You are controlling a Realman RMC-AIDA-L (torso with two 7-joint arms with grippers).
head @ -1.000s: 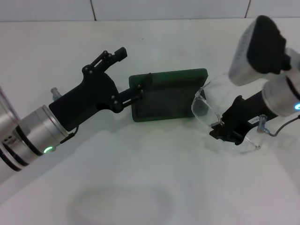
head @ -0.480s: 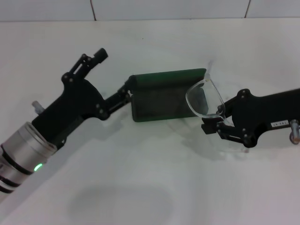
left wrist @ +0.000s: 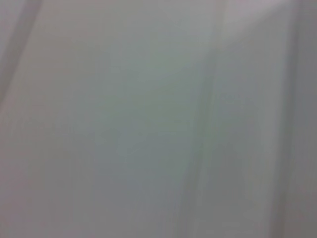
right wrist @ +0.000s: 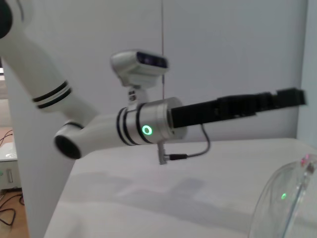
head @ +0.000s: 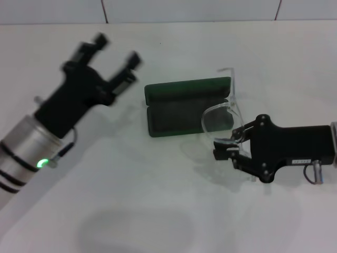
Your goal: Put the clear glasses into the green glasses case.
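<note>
The clear glasses' thin arm [head: 233,80] juts out over the end of the green case, so the robot's left gripper should come in against that arm [head: 233,99] before the robot lays the glasses in.
The green glasses case [head: 187,87] lies open at the table's middle, its dark grey lining [head: 174,117] facing up. The clear glasses [head: 220,114] hang tilted over the case's right end, one thin arm pointing toward the back. My right gripper [head: 225,148] is shut on their frame, coming in from the right just in front of the case. My left gripper [head: 117,48] is open and lifted to the left of the case, touching nothing. In the right wrist view a clear lens [right wrist: 283,208] shows in the corner, with the left gripper [right wrist: 257,103] farther off.
The white table [head: 158,200] ends at a tiled wall at the back. The left arm [head: 31,142] slants in from the front left. In the right wrist view the robot's left arm [right wrist: 143,130] stands across the table. The left wrist view is plain grey.
My left gripper has pulled back up and left. My right gripper has carried the glasses leftward over the case's right end.
</note>
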